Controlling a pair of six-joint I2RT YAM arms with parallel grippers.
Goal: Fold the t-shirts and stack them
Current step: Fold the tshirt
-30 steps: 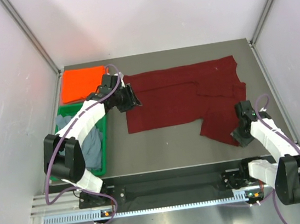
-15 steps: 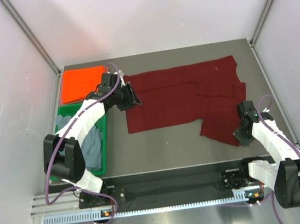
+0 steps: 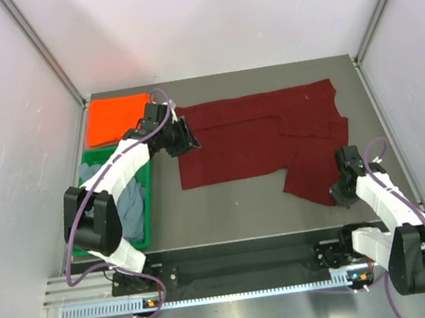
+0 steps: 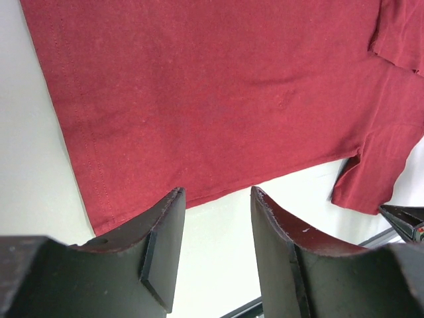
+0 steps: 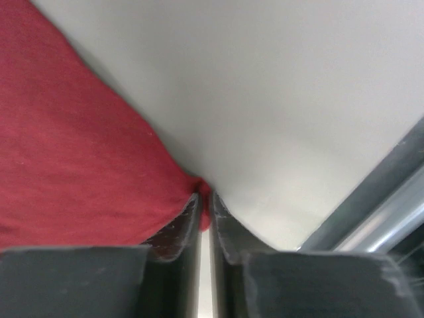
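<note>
My gripper will fold the dark maroon t-shirt's near edge point(image 3: 235, 180) away. The sleeve point(image 3: 309, 181) sticks out past that edge, so it will flip over and lie across the dark maroon t-shirt.
The dark maroon t-shirt point(image 3: 260, 137) lies spread on the table, one part folded over at the right. My left gripper point(image 3: 188, 140) hovers open over the shirt's left edge; the left wrist view shows the cloth point(image 4: 218, 86) beyond my open gripper point(image 4: 218, 199). My right gripper point(image 3: 338, 196) is shut on the shirt's near right corner; the right wrist view shows maroon cloth point(image 5: 79, 172) pinched at the tips of the gripper point(image 5: 205, 199). The orange t-shirt point(image 3: 116, 118) lies folded at the back left. The grey-blue t-shirt point(image 3: 130, 205) lies in the green tray point(image 3: 148, 191).
The green tray stands at the left, near the left arm. White walls with metal posts point(image 3: 45, 51) enclose the table. A black rail point(image 3: 242, 265) runs along the near edge.
My right gripper has lowered a little and closed on the shirt's corner. My left gripper has barely moved.
</note>
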